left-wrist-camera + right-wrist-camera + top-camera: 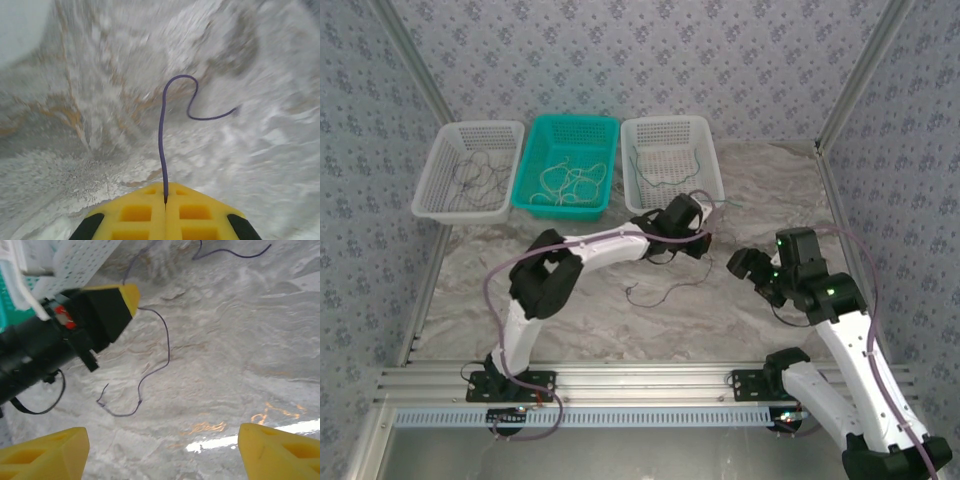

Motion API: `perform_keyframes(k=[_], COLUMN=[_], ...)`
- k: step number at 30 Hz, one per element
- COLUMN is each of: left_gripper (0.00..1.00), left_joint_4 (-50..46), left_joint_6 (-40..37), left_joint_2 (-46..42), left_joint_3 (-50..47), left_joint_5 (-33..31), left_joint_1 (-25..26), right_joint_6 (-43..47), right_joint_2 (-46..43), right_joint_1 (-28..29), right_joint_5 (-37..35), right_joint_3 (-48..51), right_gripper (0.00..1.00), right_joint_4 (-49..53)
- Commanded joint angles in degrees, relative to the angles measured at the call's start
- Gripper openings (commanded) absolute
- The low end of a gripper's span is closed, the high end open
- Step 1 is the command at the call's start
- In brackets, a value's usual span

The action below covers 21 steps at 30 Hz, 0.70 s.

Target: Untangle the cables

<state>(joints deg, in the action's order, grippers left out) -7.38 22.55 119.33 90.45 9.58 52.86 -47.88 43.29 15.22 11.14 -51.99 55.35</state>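
Note:
The purple cable (pixel 669 294) is free of the green cable, so I should carry on with my left gripper to the white basket of dark cables (pixel 472 176) and release it there.
My left gripper (pixel 165 192) is shut on a thin purple cable (pixel 161 130), which runs out from between the yellow fingers and curls to the right over the marbled table. In the top view the left gripper (pixel 703 240) hangs just in front of the right white basket, and the purple cable (pixel 660 292) trails on the table below it. The right wrist view has the left gripper's yellow tip (pixel 127 294) with the cable (pixel 167 347) hanging from it down to the table. My right gripper (pixel 162 455) stands open with nothing between its fingers, to the right of the left gripper (pixel 740 265).
Three baskets stand in a row at the back. A white one (pixel 435 170) holds dark cables, a teal one (pixel 535 150) pale cables, and a white one (pixel 705 150) a green cable. Patterned walls and metal posts close in the sides.

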Motion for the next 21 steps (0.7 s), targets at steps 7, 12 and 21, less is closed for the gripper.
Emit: perform_keyframes(k=[7, 12, 21], left_gripper=[0.00, 0.00, 0.00], left_joint_4=[-6.08, -11.94, -15.99], left_joint_6=[-5.29, -8.83, -14.71], left_joint_2=[-20.10, -29.08, -38.28], left_joint_3=[-1.40, -1.47, 0.62], left_joint_5=[-4.92, -8.56, -10.31], left_joint_1=[-5.52, -13.80, -35.35], right_joint_6=[-1.78, -2.18, -1.10], right_joint_2=[0.01, 1.43, 5.85], right_joint_1=[0.10, 1.16, 7.09], right_joint_5=[10.95, 13.97, 13.26], right_joint_3=[-5.43, -6.71, -7.25], right_gripper=[0.82, 0.83, 0.84], right_joint_4=[-13.09, -20.13, -27.05])
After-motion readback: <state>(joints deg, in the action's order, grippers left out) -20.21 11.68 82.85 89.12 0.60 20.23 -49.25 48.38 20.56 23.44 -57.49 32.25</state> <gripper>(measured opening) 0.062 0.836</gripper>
